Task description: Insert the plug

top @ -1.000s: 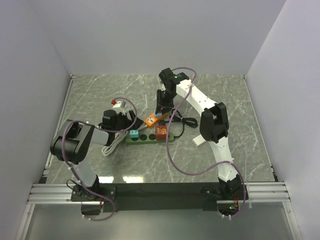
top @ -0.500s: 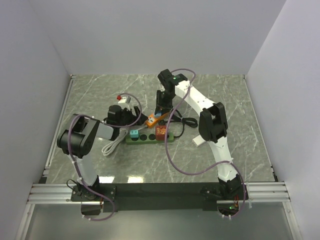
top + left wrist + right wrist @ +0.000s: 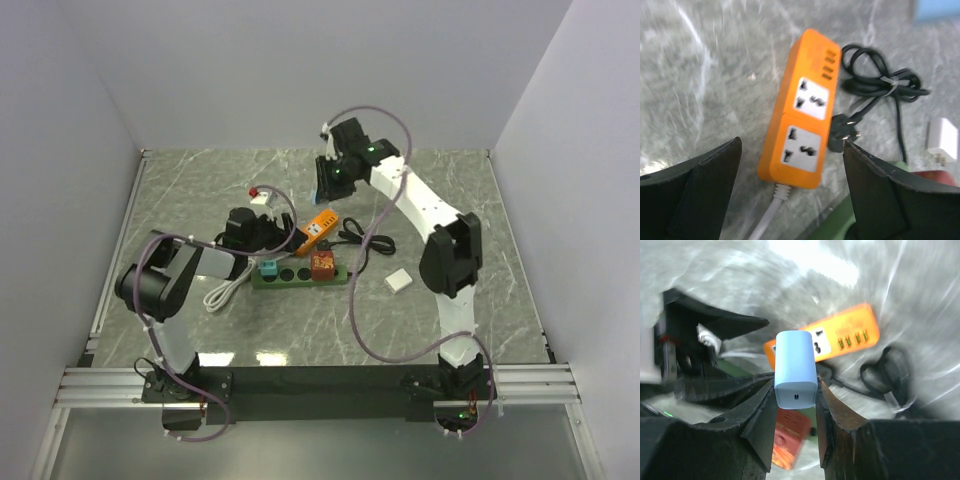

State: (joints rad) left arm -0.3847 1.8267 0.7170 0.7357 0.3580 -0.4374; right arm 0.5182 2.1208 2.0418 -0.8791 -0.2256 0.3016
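The light blue plug (image 3: 796, 367) sits at a slant across my right gripper's fingers. My left gripper should next take hold of the plug (image 3: 794, 342), before my right gripper opens and lines up with it.
My right gripper (image 3: 796, 385) is shut on a light blue plug (image 3: 795, 367), which it holds above the table. Below and beyond it lies the orange power strip (image 3: 840, 337). From above, the right gripper (image 3: 328, 185) hangs just behind the orange power strip (image 3: 317, 228). My left gripper (image 3: 791, 147) is open, its fingers standing wide on either side of the near end of the orange power strip (image 3: 802, 132), whose two white sockets face up. The left gripper (image 3: 268, 235) sits just left of that strip.
A green power strip (image 3: 300, 273) lies in front, carrying a teal plug (image 3: 268, 268) and a red plug (image 3: 322, 265). A coiled black cable (image 3: 880, 82) with its black plug (image 3: 842, 134) lies right of the orange strip. A white adapter (image 3: 398, 281) rests further right.
The right arm has lifted and drawn back from the orange strip with the blue plug. The left gripper has moved right, up to the strip's near end.
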